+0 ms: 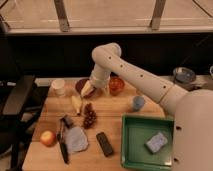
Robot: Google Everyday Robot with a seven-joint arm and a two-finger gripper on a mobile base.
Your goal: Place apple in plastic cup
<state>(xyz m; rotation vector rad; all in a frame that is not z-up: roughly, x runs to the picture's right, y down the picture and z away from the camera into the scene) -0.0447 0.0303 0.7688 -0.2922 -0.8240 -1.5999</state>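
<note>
I expect the apple to stay high at the cup's rim when I lower the apple, because it looks about as wide as the light-blue plastic cup's opening point(139, 98).
The apple point(48, 138), red-orange with a yellow patch, lies on the wooden table near its front left corner. The light-blue plastic cup point(138, 103) stands upright right of centre, just above the green tray. My gripper point(87, 90) hangs at the back of the table over a dark red bowl point(80, 86), open and holding nothing. It is far from the apple, up and to the right of it, and left of the cup. My white arm reaches in from the lower right and arches over the table's back edge.
A whitish cup point(59, 87) and a bright red bowl point(116, 85) flank the dark red bowl. A banana piece point(76, 104), grapes point(89, 117), knife point(63, 146), grey cloth point(76, 140) and black bar point(105, 144) lie mid-table. The green tray point(131, 150) holds a sponge point(156, 142). A black chair point(15, 100) stands left.
</note>
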